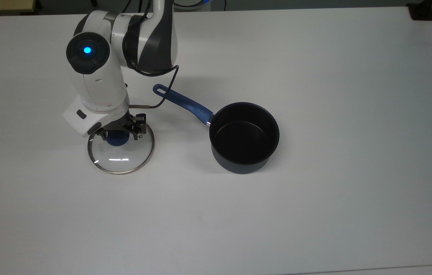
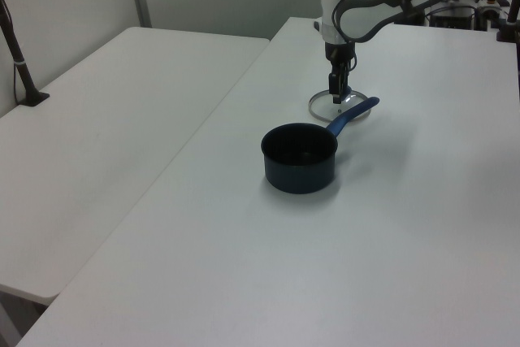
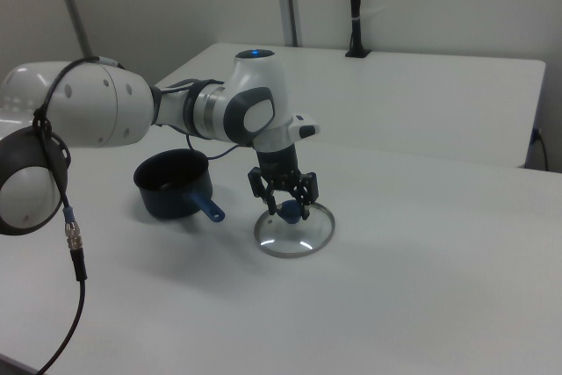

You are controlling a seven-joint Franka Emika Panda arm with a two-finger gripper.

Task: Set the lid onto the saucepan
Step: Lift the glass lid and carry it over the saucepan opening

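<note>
The glass lid [image 2: 323, 106] will lie level and cover the saucepan's round opening [image 2: 299, 145] when I lower the lid, because the silver rim is nearly the same size as the opening.
The glass lid [image 1: 122, 154] with a silver rim lies flat on the white table [image 1: 315, 191], at the top view's left. My gripper [image 1: 118, 134] is low over it and open, its fingers [image 3: 307, 192] standing on either side of the blue knob [image 1: 115, 139]. In the right view the gripper [image 3: 284, 203] straddles the knob [image 3: 289, 209] above the lid [image 3: 295, 233]. The dark saucepan [image 1: 244, 133] stands upright and empty to the top view's right of the lid. Its blue handle [image 1: 183, 102] points towards the arm. In the left view the lid [image 2: 323, 108] lies behind the saucepan [image 2: 299, 158].
A black cable [image 1: 166, 89] hangs from the wrist near the handle's end. A second white table [image 2: 106, 119] adjoins at the left view's left, with a black post [image 2: 18, 54] on it. A dark object [image 1: 422, 11] sits at the table's far corner.
</note>
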